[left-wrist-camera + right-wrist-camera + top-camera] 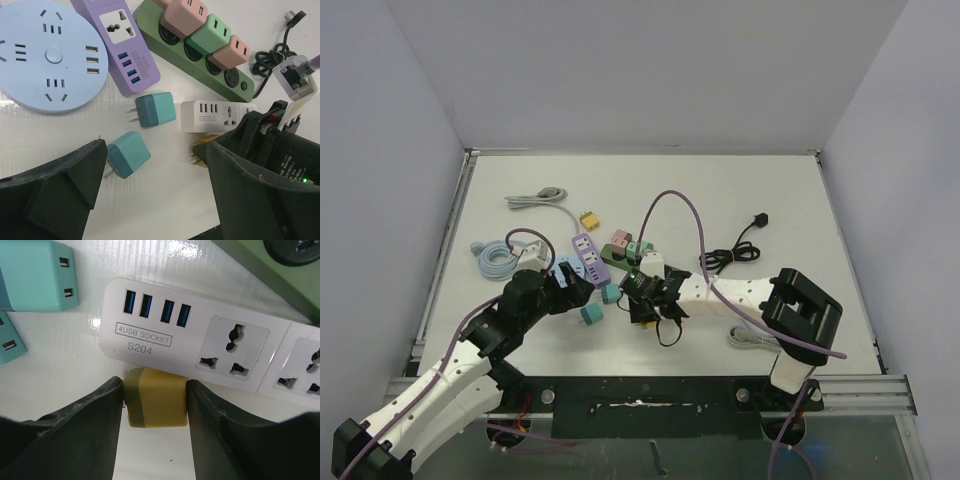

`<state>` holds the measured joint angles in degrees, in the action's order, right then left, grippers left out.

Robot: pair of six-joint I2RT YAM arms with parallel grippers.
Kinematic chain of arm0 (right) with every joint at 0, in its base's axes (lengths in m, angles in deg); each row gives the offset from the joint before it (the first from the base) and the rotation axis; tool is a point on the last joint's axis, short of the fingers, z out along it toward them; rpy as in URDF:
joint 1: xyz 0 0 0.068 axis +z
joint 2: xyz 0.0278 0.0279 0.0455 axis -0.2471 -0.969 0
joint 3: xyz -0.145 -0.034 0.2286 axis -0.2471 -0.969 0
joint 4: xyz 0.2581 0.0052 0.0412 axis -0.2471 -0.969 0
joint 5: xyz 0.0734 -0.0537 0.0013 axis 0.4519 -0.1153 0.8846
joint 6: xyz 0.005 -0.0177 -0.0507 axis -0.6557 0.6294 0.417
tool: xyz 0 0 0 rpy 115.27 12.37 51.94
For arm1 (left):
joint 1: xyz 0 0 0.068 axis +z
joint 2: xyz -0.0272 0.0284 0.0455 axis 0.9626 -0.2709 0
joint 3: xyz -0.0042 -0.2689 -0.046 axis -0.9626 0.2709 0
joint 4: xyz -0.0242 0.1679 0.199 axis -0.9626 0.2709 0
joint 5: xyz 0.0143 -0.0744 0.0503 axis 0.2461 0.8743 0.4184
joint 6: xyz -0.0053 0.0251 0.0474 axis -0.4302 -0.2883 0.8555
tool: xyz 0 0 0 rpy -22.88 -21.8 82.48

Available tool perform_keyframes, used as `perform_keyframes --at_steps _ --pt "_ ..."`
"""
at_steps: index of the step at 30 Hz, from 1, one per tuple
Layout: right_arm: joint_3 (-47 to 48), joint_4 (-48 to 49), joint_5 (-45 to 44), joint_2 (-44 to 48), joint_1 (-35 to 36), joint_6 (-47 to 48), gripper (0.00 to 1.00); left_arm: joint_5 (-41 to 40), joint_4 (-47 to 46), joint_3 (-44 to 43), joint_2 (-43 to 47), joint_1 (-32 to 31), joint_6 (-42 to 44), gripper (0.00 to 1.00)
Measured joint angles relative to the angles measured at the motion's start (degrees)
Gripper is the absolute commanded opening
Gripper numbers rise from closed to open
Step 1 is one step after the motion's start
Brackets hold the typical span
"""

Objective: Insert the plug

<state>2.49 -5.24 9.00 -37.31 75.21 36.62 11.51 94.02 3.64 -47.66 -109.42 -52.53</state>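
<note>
The yellow plug's pins point along the table under the finger of the robot's right gripper, so next the left gripper takes the plug to regrip it with its pins down.
My right gripper is shut on a yellow plug, one finger on each side of it. The plug is low over the table, against the near edge of the white power strip, by its USB end. In the left wrist view the yellow plug peeks out beside the right gripper, below the white strip. My left gripper is open and empty, just left of the right gripper. A teal plug lies by its left finger.
A second teal plug lies near the white strip. A purple strip, a round blue strip and a green strip holding pink and green adapters lie behind. A black cable and a grey cable lie farther out.
</note>
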Motion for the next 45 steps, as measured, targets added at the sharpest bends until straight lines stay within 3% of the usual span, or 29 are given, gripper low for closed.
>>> perform_keyframes --at_steps 6,17,22,37,45 --pt "-0.83 2.95 0.0 1.49 0.17 2.05 0.42 4.13 -3.52 2.03 0.13 0.02 -0.46 0.78" --pt "-3.85 16.37 -0.39 15.87 0.31 2.82 0.45 18.08 -20.46 9.03 0.26 0.04 -4.15 0.75" --pt "-3.85 18.53 -0.59 17.53 0.31 -1.27 0.46 19.96 -27.93 9.94 -0.76 0.07 -4.74 0.6" --pt "-3.82 21.05 -1.18 18.1 -0.11 -6.4 0.48 21.88 -42.62 12.15 -7.19 0.24 -7.63 0.56" --pt "-3.76 23.1 -0.17 17.94 -0.31 -6.54 0.53 21.7 -46.6 12.15 -9.53 -0.02 -9.55 0.3"
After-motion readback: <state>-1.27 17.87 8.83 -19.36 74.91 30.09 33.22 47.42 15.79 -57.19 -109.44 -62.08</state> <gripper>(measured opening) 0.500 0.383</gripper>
